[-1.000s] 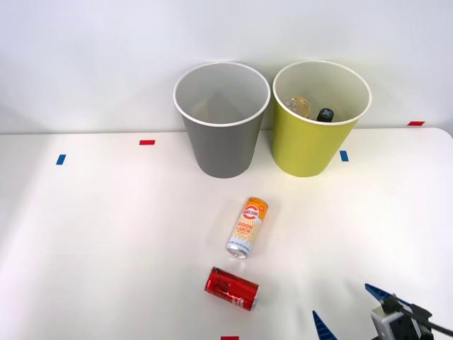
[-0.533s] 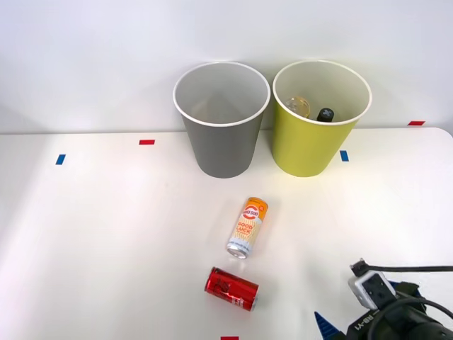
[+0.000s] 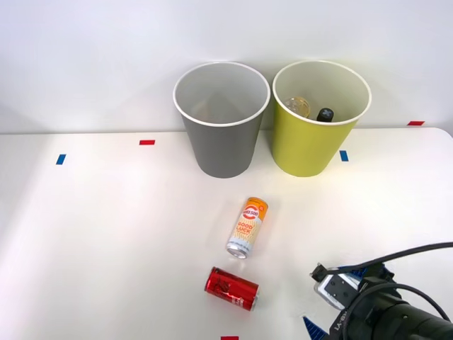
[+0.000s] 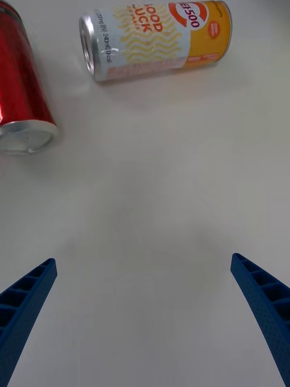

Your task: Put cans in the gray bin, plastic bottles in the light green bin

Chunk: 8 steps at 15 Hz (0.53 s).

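I expect the red can (image 3: pixel 232 288) to sink out of sight when I drop it in, because the gray bin's tall near side (image 3: pixel 224 149) hides the bottom of the bin.
Two cans lie on their sides on the white table. The orange-and-white can (image 3: pixel 247 227) (image 4: pixel 157 39) lies in the middle, and the red can (image 3: pixel 231 288) (image 4: pixel 21 91) lies nearer the front edge. My right gripper (image 3: pixel 323 297) (image 4: pixel 142 260) is open and empty, low over the table just right of the red can, with its fingers pointing down at the bare table beside the cans. At the back stand the gray bin (image 3: pixel 223 145) and, to its right, the light green bin (image 3: pixel 311 145). Two plastic bottles rest inside the green bin, one with a black cap (image 3: pixel 325 114) and one with an amber rounded end (image 3: pixel 299 107).
Small tape marks dot the table: red ones (image 3: pixel 146 142) (image 3: pixel 416 123) and blue ones (image 3: pixel 61 159) (image 3: pixel 344 156). A black cable (image 3: pixel 410 253) arcs over the arm at the front right. A white wall rises behind the bins.
My right arm has come further into the front view, moving left and away from the table's front edge toward the cans. The cans and bins have not moved.
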### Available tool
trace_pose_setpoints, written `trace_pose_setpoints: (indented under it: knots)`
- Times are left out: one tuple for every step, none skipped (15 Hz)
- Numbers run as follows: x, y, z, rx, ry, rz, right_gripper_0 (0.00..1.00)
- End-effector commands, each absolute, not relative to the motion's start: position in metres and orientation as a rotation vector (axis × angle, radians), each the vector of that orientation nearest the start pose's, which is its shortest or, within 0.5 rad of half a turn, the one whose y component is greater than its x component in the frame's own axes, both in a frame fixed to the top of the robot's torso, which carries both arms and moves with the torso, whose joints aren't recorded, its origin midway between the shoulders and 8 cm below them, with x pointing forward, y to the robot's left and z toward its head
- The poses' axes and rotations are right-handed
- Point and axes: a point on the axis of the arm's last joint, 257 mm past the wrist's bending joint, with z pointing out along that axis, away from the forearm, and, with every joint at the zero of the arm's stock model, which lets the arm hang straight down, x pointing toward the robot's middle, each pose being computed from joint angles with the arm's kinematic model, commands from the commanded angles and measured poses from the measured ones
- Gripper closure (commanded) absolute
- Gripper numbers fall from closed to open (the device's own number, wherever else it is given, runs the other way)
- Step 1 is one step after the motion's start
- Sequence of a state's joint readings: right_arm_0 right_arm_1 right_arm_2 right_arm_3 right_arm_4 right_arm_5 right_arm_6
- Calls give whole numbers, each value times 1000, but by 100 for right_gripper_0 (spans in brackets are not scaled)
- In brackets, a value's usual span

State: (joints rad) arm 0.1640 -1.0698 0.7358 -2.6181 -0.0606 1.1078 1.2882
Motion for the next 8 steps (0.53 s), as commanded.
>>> trace_pose_setpoints:
  knots:
    - [267,-161,-280,-1163,2265,-68,0]
    - [265,-156,-279,-1174,2282,-42,0]
    - [263,-150,-278,-1193,2297,-18,0]
    - [260,-145,-277,-1213,2303,0,0]
    - [259,-142,-276,-1258,2293,1,0]
    - [258,-141,-274,-1354,2263,-23,0]
    - [258,-138,-273,-1394,2247,-29,0]
    - [256,-131,-272,-1440,2223,-15,0]
